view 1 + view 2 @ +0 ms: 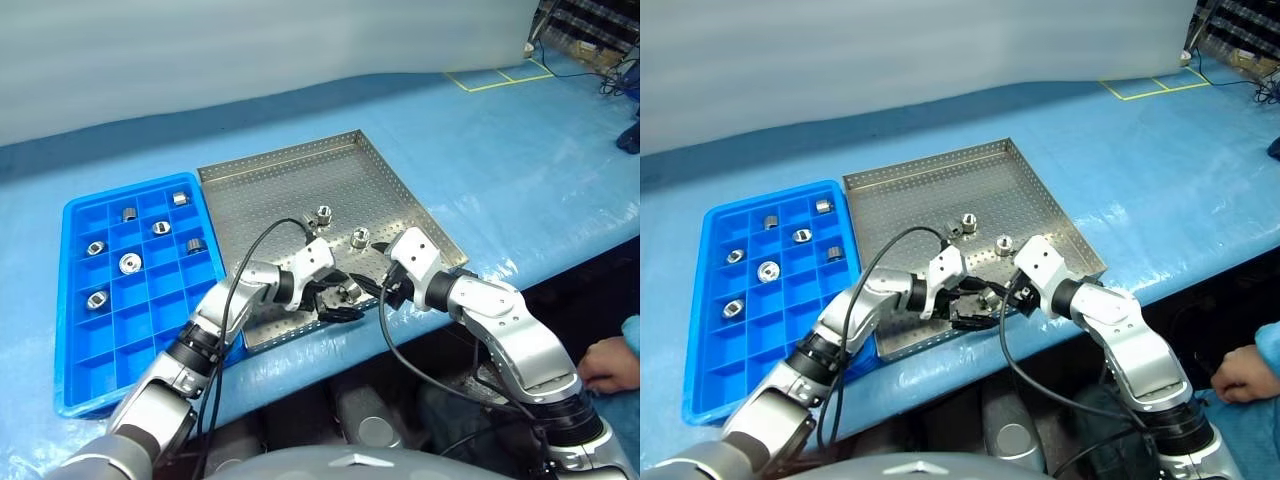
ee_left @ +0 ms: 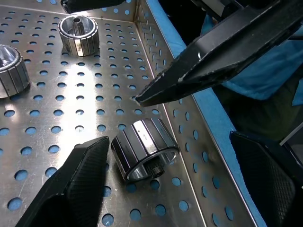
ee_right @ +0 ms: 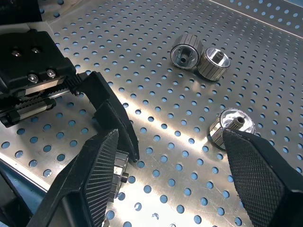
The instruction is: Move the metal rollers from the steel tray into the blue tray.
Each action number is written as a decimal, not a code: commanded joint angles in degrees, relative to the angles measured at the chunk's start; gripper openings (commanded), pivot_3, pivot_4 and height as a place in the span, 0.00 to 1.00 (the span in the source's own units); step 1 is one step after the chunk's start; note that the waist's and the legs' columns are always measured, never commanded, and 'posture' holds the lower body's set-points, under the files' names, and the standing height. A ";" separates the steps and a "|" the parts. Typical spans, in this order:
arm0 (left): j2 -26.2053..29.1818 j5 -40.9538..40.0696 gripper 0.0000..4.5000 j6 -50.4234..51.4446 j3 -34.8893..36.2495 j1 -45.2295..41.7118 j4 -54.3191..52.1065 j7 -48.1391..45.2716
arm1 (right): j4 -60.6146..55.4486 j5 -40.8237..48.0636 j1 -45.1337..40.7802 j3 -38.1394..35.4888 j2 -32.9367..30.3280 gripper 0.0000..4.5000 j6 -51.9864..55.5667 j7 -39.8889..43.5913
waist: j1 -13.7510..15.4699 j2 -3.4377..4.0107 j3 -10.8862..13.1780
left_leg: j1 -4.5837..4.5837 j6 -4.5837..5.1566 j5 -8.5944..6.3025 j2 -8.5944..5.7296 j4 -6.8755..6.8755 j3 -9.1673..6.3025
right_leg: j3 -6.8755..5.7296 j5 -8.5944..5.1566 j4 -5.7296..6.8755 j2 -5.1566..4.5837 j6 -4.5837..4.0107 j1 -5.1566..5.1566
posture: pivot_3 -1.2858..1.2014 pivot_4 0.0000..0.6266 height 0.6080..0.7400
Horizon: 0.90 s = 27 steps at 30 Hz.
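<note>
One finger of my left gripper is hanging over the steel tray's front rim. I should move the gripper inward before it closes on the lying roller.
The steel tray holds a few metal rollers: two side by side, one apart, and one lying on its side near the front rim. My left gripper is open and low over the tray, with that lying roller between its fingers, close to one finger. From the other side my right gripper points in, open, its finger just beyond the same roller. The blue tray lies to the left with several rollers in its compartments.
Both trays rest on a blue-covered table that reaches far to the right and back. A person's hand shows at the lower right, below the table edge. Yellow tape marks lie at the far right.
</note>
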 commanded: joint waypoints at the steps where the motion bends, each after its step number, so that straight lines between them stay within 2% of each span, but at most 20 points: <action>1: -1.53 0.31 0.99 -1.44 1.16 -0.78 0.91 2.01 | -2.01 -0.16 0.14 -1.30 -0.37 0.82 -0.63 -0.60 | 0.01 0.00 0.00 | 0.00 0.00 0.00 0.00 0.00 0.00 | 0.00 0.00 0.00 0.00 0.00 0.00 | 0.38 0.24 1.00; 8: -2.88 -3.14 0.99 0.86 6.34 -1.48 0.82 4.25 | -1.52 -0.37 -0.05 -0.85 -0.31 0.82 -0.99 -0.92 | -0.16 0.00 0.00 | 0.00 0.02 0.01 0.00 0.03 0.03 | 0.03 0.00 0.00 0.00 0.00 0.00 | 0.38 0.24 1.00; 15: -2.02 -3.50 0.99 4.43 6.40 -1.02 0.00 4.55 | -1.12 -0.67 -0.70 -0.63 -0.25 0.82 -1.22 -0.75 | -0.80 0.00 0.00 | 0.00 0.05 0.03 -0.01 0.03 0.03 | 0.06 0.03 0.01 0.00 0.05 0.01 | 0.39 0.24 1.00; 27: -2.45 -0.47 0.99 3.03 3.07 -0.33 0.78 5.62 | -1.48 -0.99 -0.21 -0.69 0.04 0.82 -1.30 -0.78 | -0.80 0.00 0.00 | -0.01 0.07 0.02 -0.02 0.02 0.03 | 0.07 0.04 -0.02 0.00 0.07 0.01 | 0.38 0.24 1.00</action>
